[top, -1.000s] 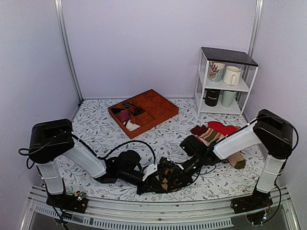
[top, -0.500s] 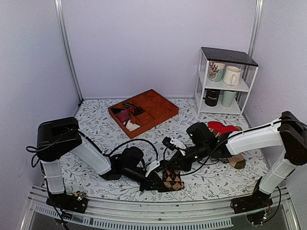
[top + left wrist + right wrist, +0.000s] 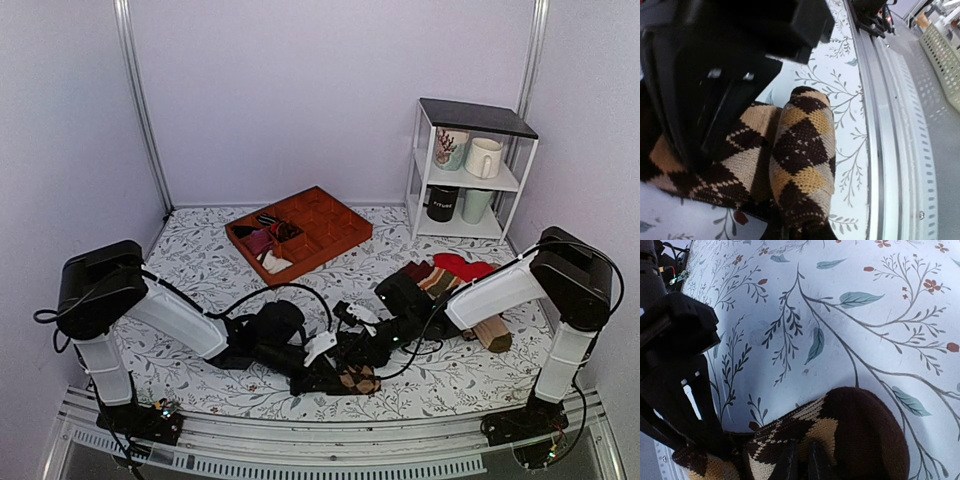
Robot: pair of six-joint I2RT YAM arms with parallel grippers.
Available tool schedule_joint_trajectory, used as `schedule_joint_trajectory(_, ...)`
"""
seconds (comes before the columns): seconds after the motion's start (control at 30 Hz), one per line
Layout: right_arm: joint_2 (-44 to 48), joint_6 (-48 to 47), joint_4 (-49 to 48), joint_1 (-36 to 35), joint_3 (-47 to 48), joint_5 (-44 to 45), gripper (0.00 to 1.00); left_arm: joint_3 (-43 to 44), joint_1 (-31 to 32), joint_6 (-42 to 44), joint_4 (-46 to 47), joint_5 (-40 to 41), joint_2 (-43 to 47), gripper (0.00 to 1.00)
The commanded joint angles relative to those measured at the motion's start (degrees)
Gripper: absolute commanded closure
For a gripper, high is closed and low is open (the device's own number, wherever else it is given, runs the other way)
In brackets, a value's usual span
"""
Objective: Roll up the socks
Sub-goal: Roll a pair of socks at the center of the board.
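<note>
I should take my right gripper off the sock's flat part and pinch the roll's loose far end (image 3: 811, 107), as my left gripper holds only the roll's near end (image 3: 801, 212).
The socks (image 3: 355, 379) are dark brown with tan and black argyle diamonds, lying near the table's front edge between both arms. In the left wrist view one end is wound into a thick roll (image 3: 804, 162) beside a flat stretch (image 3: 732, 152). My left gripper (image 3: 790, 231) is shut on the roll's near end, and it shows from above as the left gripper (image 3: 318, 372). In the right wrist view the dark brown sock end (image 3: 865, 435) bulges up, with my right gripper (image 3: 801, 460) pinched shut on its patterned fabric. From above, the right gripper (image 3: 362, 352) sits just behind the socks.
An orange-brown divided tray (image 3: 335, 212) holding small bundles sits at the back centre. A white shelf (image 3: 470, 170) with mugs stands at the back right. Red and striped socks (image 3: 450, 270) lie under the right arm. A metal rail (image 3: 300, 460) runs along the front edge.
My right gripper came down from above the table onto the socks and closed on the fabric. The left gripper stayed shut on the roll, shifting only slightly.
</note>
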State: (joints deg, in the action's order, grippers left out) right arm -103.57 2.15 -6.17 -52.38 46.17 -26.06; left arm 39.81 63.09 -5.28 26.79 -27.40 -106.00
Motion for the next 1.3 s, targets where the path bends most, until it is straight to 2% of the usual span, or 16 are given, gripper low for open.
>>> schedule_joint_trajectory(0.0, -4.48, 2.74, 0.43, 0.34, -1.12, 2.98, 0.89, 4.20, 0.46, 6.70, -11.28, 4.46, -2.94, 1.00)
schedule_joint_trajectory(0.2, -5.36, 2.87, -0.87, 0.42, -0.94, 1.79, 0.88, 5.46, -0.35, 2.75, -4.88, -3.04, -11.31, 1.00)
schedule_joint_trajectory(0.43, -1.95, 2.80, -0.87, 1.49, -1.42, 2.88, 0.87, -4.18, -2.83, -7.49, 3.26, -4.83, -13.05, 1.00)
schedule_joint_trajectory(0.63, 2.37, 3.27, -1.84, 2.16, -1.36, 4.92, 0.71, -9.90, -3.76, -13.99, 9.27, -6.79, -15.06, 1.00)
schedule_joint_trajectory(0.73, 6.05, 3.55, -3.34, 2.38, -1.97, 6.66, 0.57, -9.45, -4.67, -14.61, 7.58, -7.26, -15.15, 1.00)
schedule_joint_trajectory(0.93, 16.43, 1.02, -7.24, 3.80, -5.31, 7.18, 0.42, -7.45, -5.23, -14.39, 3.55, -7.92, -16.20, 1.00)
schedule_joint_trajectory(1.17, 21.97, -5.77, -12.98, 3.32, -14.07, -7.86, 0.39, -5.61, -5.90, -13.99, -0.12, -8.88, -17.64, 1.00)
schedule_joint_trajectory(1.27, 22.88, -7.03, -19.58, 1.37, -20.12, -8.42, 0.35, -5.28, -6.20, -13.81, -1.34, -9.04, -17.96, 1.00)
